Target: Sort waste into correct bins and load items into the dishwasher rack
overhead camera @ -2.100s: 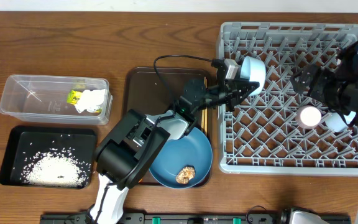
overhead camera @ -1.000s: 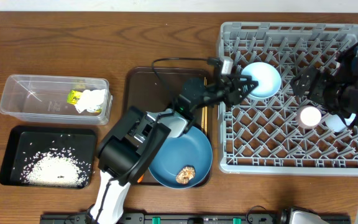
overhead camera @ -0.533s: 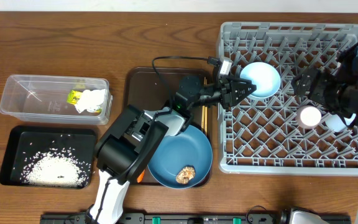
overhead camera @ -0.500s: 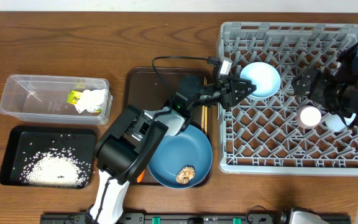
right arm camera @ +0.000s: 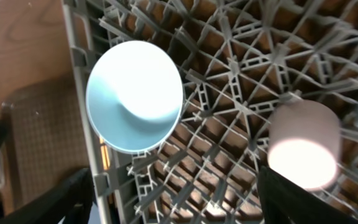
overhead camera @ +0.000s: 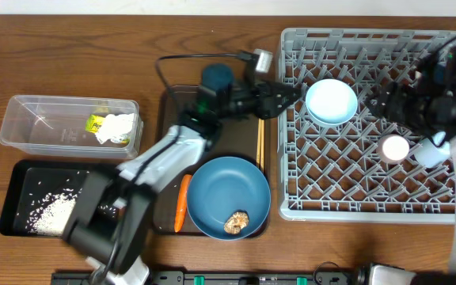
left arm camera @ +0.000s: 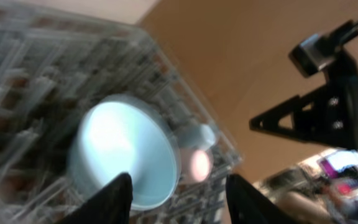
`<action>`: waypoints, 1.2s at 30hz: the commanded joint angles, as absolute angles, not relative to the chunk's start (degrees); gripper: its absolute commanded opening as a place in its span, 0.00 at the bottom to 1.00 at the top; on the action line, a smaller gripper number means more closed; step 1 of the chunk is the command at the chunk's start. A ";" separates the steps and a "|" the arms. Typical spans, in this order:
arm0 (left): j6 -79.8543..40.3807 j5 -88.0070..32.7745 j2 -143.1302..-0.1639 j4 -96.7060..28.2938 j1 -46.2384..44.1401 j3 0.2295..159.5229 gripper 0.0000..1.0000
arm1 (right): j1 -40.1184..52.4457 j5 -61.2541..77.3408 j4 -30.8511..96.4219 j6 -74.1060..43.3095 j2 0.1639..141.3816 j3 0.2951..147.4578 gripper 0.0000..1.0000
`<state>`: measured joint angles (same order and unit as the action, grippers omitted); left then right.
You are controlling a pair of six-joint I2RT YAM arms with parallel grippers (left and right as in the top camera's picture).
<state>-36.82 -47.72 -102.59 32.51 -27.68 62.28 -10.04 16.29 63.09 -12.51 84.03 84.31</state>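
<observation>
Next, I move my left gripper back while my right gripper tilts the bowl by its rim point(overhead camera: 309, 106), because the small light-blue bowl point(overhead camera: 332, 103) lies face up on the rack's wires.
The small light-blue bowl point(overhead camera: 332, 102) lies in the grey dishwasher rack point(overhead camera: 370, 43) near its left wall; it also shows in the left wrist view point(left arm camera: 123, 155) and the right wrist view point(right arm camera: 134, 93). My left gripper point(overhead camera: 290, 93) is open and empty, just left of the bowl, apart from it. The pink cup point(overhead camera: 394, 147) stands in the rack, with the light-blue cup point(overhead camera: 430, 152) beside it, partly hidden by my right arm. My right gripper point(overhead camera: 380, 103) hangs open and empty above the rack, right of the bowl.
The blue plate point(overhead camera: 228, 196) with a brown lump point(overhead camera: 236, 222), a carrot point(overhead camera: 180, 202) and chopsticks point(overhead camera: 260, 138) lie on the dark-brown tray point(overhead camera: 180, 103). The clear tub point(overhead camera: 70, 103) holds wrapper point(overhead camera: 95, 123) and paper point(overhead camera: 119, 127). The black tray point(overhead camera: 22, 178) holds rice point(overhead camera: 50, 214).
My left gripper set the bowl down in the rack, let go of it and drew back to the left. My right arm stayed roughly in place.
</observation>
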 commanded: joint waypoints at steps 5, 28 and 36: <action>-17.32 -31.31 -86.32 -5.98 -21.26 62.65 0.50 | -8.91 23.20 62.37 -10.17 90.91 84.53 0.83; -11.60 -17.87 -70.30 -43.92 -21.04 62.63 0.72 | -6.13 20.16 48.47 -14.98 104.20 84.53 0.62; -11.60 -16.84 -70.30 -48.16 -21.04 62.63 0.72 | -5.17 19.51 45.58 -15.84 108.79 84.53 0.35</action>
